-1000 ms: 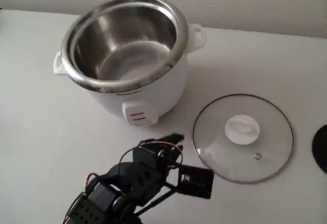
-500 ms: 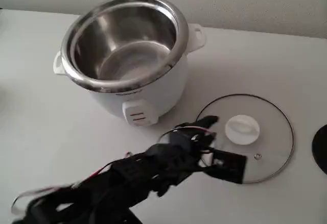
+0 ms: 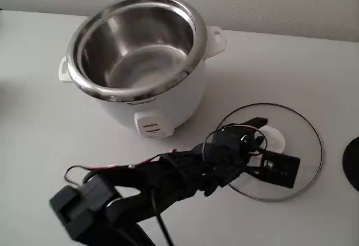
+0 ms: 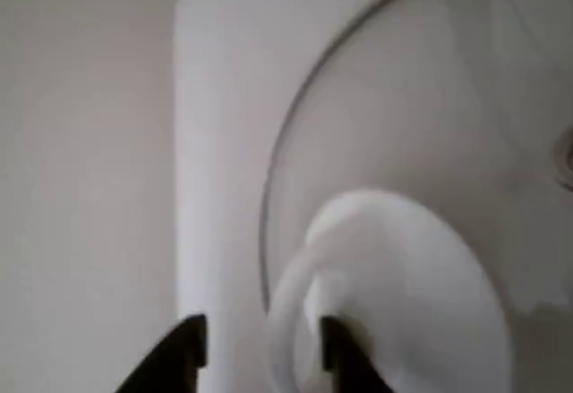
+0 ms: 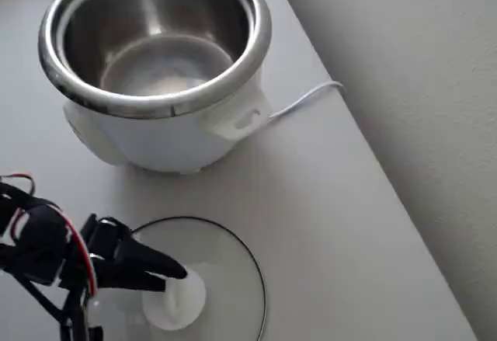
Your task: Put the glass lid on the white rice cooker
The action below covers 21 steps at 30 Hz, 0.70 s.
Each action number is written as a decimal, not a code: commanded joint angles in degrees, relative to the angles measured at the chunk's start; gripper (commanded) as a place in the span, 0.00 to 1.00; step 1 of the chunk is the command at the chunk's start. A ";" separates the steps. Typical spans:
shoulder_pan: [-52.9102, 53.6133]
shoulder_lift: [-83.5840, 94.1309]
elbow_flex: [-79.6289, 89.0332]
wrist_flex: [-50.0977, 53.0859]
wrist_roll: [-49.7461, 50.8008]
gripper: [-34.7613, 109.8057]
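Note:
My gripper will make the wide glass lid (image 3: pixel 303 151) tip steeply when I carry it, because my gripper's fingers straddle only the edge of the white knob (image 4: pixel 290 321).
The white rice cooker (image 3: pixel 140 89) stands open at the back left of the fixed view, its steel pot (image 5: pixel 151 46) empty. The glass lid (image 3: pixel 303 139) lies flat on the table to its right, knob up. My black gripper (image 3: pixel 260 140) hangs open just over the lid's centre and covers part of the white knob (image 3: pixel 275 135). In the wrist view the knob (image 4: pixel 403 294) is close, and the gripper (image 4: pixel 260 344) has one finger left of it and the other against its left edge. From overhead, a dark finger (image 5: pixel 159 265) reaches to the knob (image 5: pixel 180 300) on the lid (image 5: pixel 233 279).
The cooker's white cord (image 5: pixel 303 100) trails off the table's edge toward the wall. A dark round object (image 3: pixel 353 162) sits at the right border, just past the lid. Bare white table (image 3: pixel 50 145) lies left of the arm.
The arm has reached to the right, from the bare table in front of the cooker to above the lid's knob. Lid and cooker have not moved.

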 commanded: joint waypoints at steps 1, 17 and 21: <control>0.79 -1.76 -6.24 -2.02 -1.67 0.33; 2.29 20.74 -6.94 14.77 8.96 0.24; 2.11 35.42 -6.86 27.60 10.55 0.24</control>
